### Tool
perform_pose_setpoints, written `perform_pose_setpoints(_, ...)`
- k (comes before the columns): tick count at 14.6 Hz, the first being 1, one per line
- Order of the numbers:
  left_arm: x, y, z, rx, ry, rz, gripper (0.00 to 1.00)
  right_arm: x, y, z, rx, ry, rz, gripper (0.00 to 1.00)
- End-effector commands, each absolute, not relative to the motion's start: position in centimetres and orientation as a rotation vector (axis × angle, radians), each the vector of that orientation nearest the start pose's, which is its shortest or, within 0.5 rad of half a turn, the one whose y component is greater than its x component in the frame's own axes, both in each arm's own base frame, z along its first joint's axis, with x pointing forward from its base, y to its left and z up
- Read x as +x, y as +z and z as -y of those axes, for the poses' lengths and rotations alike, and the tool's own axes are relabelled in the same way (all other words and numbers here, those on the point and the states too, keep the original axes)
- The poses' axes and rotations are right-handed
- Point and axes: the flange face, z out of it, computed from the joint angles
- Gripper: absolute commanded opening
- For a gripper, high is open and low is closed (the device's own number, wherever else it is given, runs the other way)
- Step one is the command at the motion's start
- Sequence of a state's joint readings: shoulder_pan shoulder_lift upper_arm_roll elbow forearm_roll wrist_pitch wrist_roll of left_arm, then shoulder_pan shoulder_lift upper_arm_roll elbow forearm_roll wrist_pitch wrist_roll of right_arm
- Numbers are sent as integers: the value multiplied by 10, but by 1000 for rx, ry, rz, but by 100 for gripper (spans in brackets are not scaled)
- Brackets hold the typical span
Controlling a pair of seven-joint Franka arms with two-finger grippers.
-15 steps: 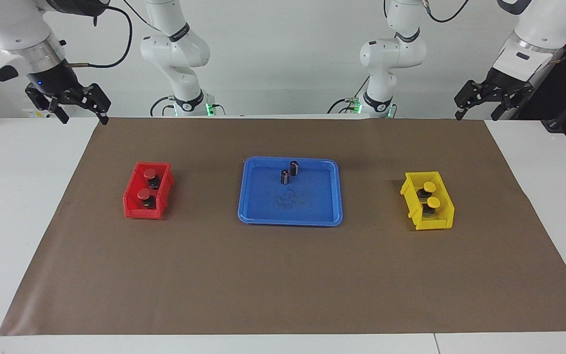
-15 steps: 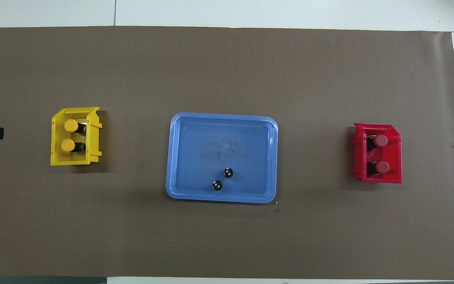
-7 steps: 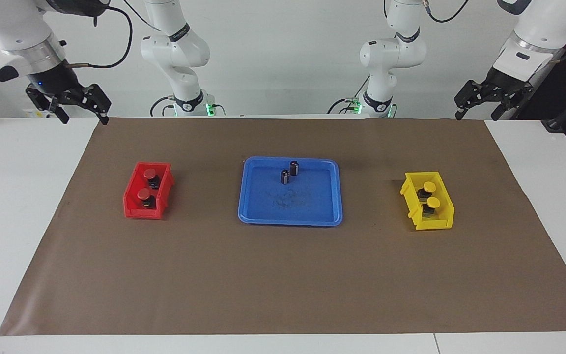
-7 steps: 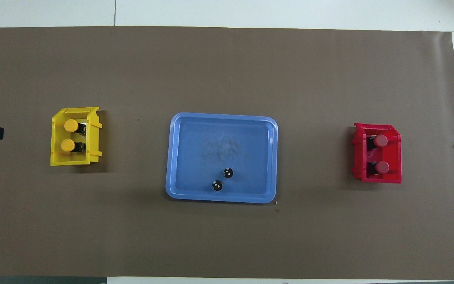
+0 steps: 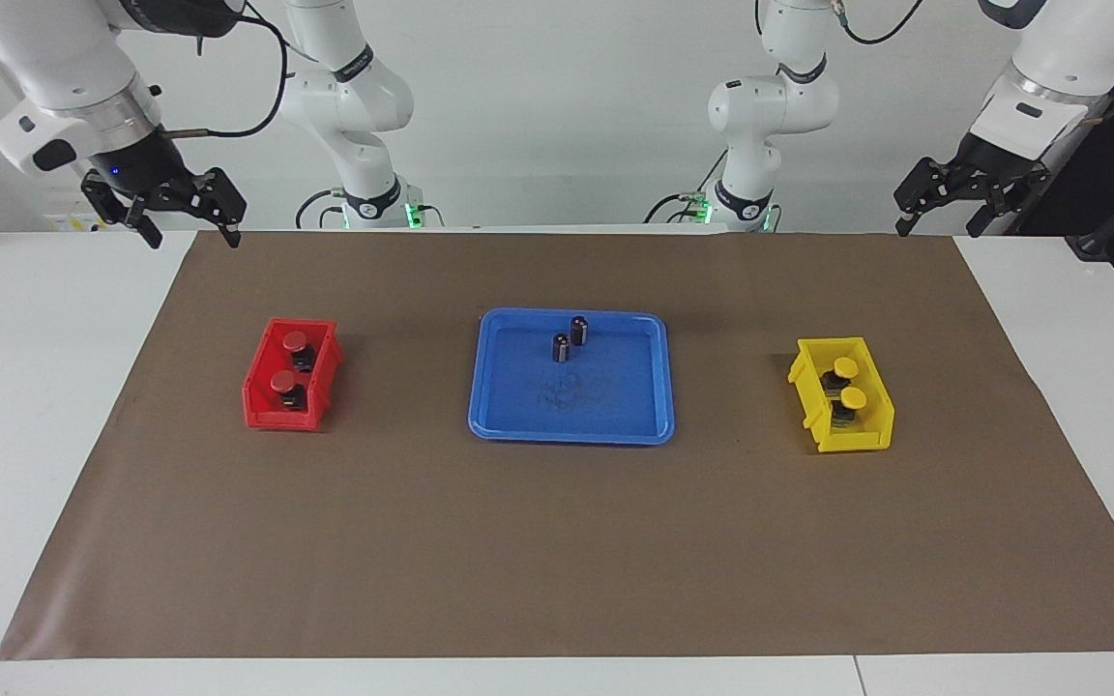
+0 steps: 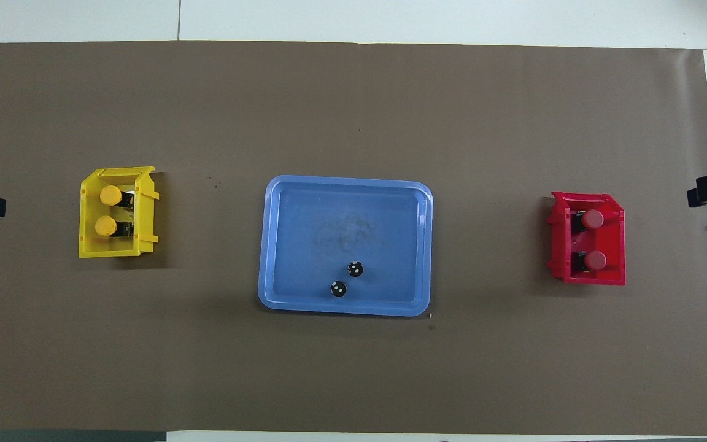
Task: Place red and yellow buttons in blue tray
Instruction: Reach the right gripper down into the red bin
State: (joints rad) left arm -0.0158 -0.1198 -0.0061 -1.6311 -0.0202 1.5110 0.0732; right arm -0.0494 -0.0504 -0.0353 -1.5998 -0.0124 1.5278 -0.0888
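Observation:
The red cap rests against its black base [image 6: 577, 223], so the red button [image 6: 588, 220] will come out whole when the robot lifts it.
Two dark push buttons with red caps stand in the red bin [image 5: 257, 406] toward the right arm's end; they also show in the overhead view [image 6: 592, 219] [image 6: 595, 261]. Two dark push buttons with yellow caps stand in the yellow bin [image 5: 871, 440] toward the left arm's end. The blue tray [image 5: 615, 406] sits mid-table between the bins. My right gripper [image 5: 190, 232] is open and empty, raised over the middle of the mat's side edge, apart from the red bin. My left gripper [image 5: 936, 224] is open and empty, raised over the middle of the mat's side edge at the yellow bin's end.
Two dark capless cylinders [image 5: 578, 329] [image 5: 561, 347] stand in the tray on the part nearest the robots. A brown mat [image 5: 557, 551] covers the table. White table shows at both ends.
My right gripper has moved a little toward the middle of the table, over the mat's side edge. The left arm and all objects have not moved.

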Motion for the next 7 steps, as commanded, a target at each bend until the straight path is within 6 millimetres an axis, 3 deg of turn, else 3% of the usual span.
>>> perform_pose_setpoints(1, 502, 657, 11, -3140, 22, -157, 100, 533, 610, 42, -3149, -23, 3, 92)
perform_pose_setpoints(3, 502, 657, 11, -3140, 22, -157, 100, 542, 584, 39, -3151, -66, 14, 87)
perform_pose_setpoints(5, 502, 657, 11, -3140, 22, -157, 100, 564, 547, 31, -3152, -88, 37, 87)
perform_pose_setpoints(7, 501, 656, 11, -3140, 36, -152, 100, 584, 505, 40, -3152, -62, 20, 87)
